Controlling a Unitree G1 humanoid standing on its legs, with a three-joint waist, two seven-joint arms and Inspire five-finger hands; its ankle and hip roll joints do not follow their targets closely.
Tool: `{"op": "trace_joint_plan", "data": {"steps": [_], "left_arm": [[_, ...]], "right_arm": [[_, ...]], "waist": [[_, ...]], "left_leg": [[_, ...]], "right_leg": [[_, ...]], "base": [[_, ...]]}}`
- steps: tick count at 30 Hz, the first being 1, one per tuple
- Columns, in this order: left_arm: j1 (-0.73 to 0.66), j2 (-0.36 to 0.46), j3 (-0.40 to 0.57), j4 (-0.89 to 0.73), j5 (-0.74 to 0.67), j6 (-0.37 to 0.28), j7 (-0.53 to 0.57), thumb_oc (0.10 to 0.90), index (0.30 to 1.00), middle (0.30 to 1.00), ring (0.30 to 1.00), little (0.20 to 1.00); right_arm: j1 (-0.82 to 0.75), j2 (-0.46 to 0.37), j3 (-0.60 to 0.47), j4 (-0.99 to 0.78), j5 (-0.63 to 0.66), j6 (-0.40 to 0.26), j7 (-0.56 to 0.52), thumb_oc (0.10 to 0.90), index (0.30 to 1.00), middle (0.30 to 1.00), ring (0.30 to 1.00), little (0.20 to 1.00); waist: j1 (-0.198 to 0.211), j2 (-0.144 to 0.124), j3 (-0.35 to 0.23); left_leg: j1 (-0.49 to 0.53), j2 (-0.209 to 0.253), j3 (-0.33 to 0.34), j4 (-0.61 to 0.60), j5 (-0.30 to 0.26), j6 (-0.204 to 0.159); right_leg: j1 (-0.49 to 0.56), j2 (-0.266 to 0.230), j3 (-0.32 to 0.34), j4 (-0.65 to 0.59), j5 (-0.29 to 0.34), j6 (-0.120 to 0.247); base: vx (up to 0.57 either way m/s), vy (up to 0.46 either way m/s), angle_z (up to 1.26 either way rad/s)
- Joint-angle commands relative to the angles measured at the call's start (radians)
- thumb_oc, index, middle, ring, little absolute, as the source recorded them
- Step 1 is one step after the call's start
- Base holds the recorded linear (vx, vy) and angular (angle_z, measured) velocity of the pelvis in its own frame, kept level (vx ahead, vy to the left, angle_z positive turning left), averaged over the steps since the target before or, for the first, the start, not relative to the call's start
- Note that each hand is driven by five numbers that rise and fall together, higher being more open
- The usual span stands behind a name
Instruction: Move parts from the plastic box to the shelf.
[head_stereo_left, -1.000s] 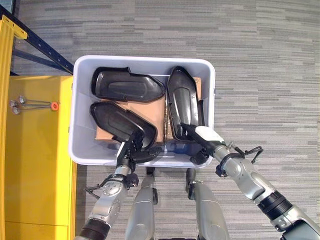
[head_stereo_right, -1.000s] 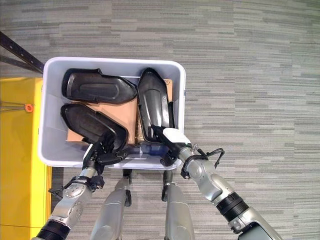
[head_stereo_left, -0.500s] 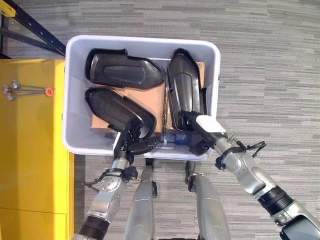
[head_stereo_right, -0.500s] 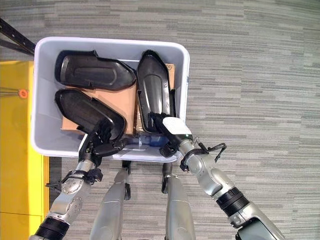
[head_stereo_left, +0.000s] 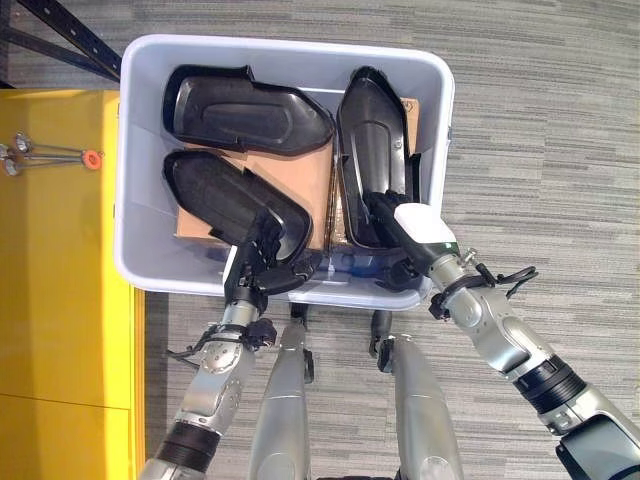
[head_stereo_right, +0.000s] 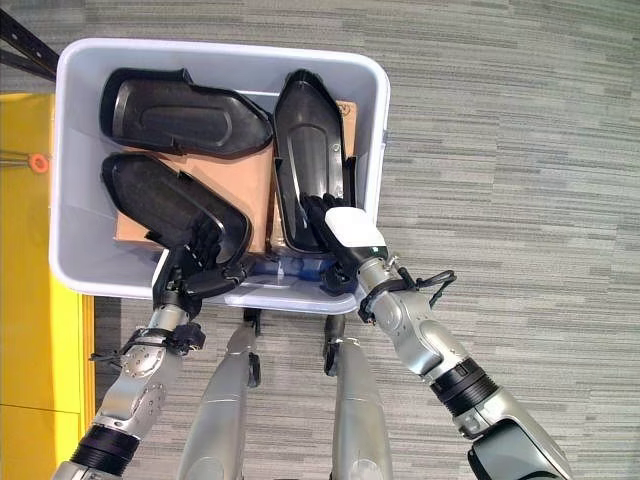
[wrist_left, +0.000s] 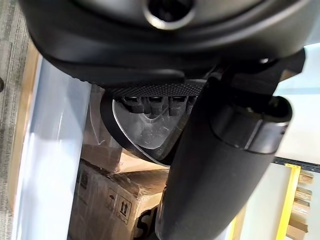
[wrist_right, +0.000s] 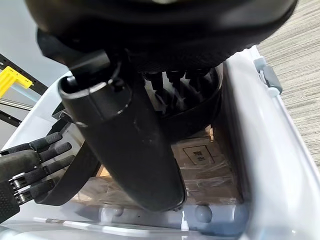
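I expect a closed cardboard box under the long black part (head_stereo_left: 374, 150) when I lift the part, because taped cardboard (head_stereo_left: 340, 222) peeks out beside it.
A pale plastic box (head_stereo_left: 441, 120) on the floor holds three black moulded parts lying on cardboard (head_stereo_left: 306, 186). One part (head_stereo_left: 245, 110) lies at the far left, one (head_stereo_left: 222, 200) at the near left and one (head_stereo_left: 370, 150) along the right wall. My left hand (head_stereo_left: 262, 250) rests its straight fingers on the near-left part's (wrist_left: 145, 136) near end, with the thumb (wrist_left: 215, 165) spread over the box's near wall. My right hand (head_stereo_left: 420, 232) is open, its fingers laid in the right part's (wrist_right: 197, 111) near end and its thumb (wrist_right: 130, 135) apart below the rim.
A yellow shelf surface (head_stereo_left: 60, 280) runs along the left, touching the box's side, with a thin red-tipped metal tool (head_stereo_left: 50, 156) on it. A dark blue rack beam (head_stereo_left: 70, 30) crosses the far left corner. Grey striped carpet (head_stereo_left: 550, 150) lies to the right.
The view has drawn nearer to the box. Both hands have barely moved, and their fingers still lie on the two parts' near ends.
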Motion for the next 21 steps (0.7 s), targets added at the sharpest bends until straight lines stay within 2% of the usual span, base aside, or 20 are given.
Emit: {"op": "trace_joint_plan", "data": {"steps": [1,4,5,6,7,21], "left_arm": [[0.073,0.017,-0.023,-0.041,-0.015,-0.013,0.013,0.9,1.0,1.0,1.0,1.0],[0.073,0.014,-0.025,-0.046,-0.014,-0.013,0.017,0.9,1.0,1.0,1.0,1.0],[0.077,0.012,-0.026,-0.047,-0.014,-0.013,0.017,0.9,1.0,1.0,1.0,1.0],[0.078,0.012,-0.027,-0.048,-0.014,-0.012,0.018,0.9,1.0,1.0,1.0,1.0],[0.078,0.012,-0.027,-0.048,-0.014,-0.012,0.018,0.9,1.0,1.0,1.0,1.0],[0.071,0.02,-0.04,-0.054,-0.006,-0.01,0.015,0.9,1.0,1.0,1.0,1.0]], "right_arm": [[-0.048,0.001,-0.009,0.049,-0.017,0.0,0.009,0.9,1.0,1.0,1.0,1.0],[-0.039,-0.003,-0.013,0.049,-0.02,0.001,0.01,0.9,1.0,1.0,1.0,1.0],[-0.033,-0.003,-0.012,0.055,-0.021,0.001,0.009,0.784,0.838,0.838,0.838,0.838],[-0.032,-0.006,-0.009,0.06,-0.027,0.001,0.011,0.631,0.624,0.624,0.624,0.624],[-0.032,-0.005,-0.009,0.061,-0.027,0.0,0.011,0.404,0.305,0.305,0.305,0.305],[-0.024,-0.025,0.011,0.069,-0.064,-0.007,0.018,0.4,0.3,0.3,0.3,0.3]], "waist": [[0.02,-0.001,-0.003],[0.019,0.003,-0.003],[0.018,0.005,-0.003],[0.018,0.006,-0.003],[0.018,0.006,-0.003],[0.017,0.006,-0.003]], "left_leg": [[0.009,0.086,-0.05,0.159,-0.189,-0.022],[-0.01,0.082,-0.054,0.169,-0.185,-0.02],[-0.006,0.081,-0.055,0.173,-0.192,-0.021],[-0.008,0.08,-0.055,0.176,-0.192,-0.021],[-0.008,0.08,-0.055,0.177,-0.193,-0.021],[0.007,0.082,-0.063,0.169,-0.183,-0.026]], "right_leg": [[0.115,-0.114,0.062,-0.253,0.22,0.11],[0.098,-0.112,0.063,-0.238,0.221,0.108],[0.098,-0.113,0.062,-0.229,0.212,0.108],[0.096,-0.112,0.063,-0.224,0.209,0.107],[0.096,-0.112,0.063,-0.223,0.209,0.107],[0.106,-0.112,0.057,-0.209,0.203,0.103]], "base": [[0.0,0.0,0.0],[-0.01,-0.002,0.0],[0.0,0.0,0.0],[0.0,0.0,0.0],[0.0,0.0,0.0],[0.0,-0.001,0.01]]}}
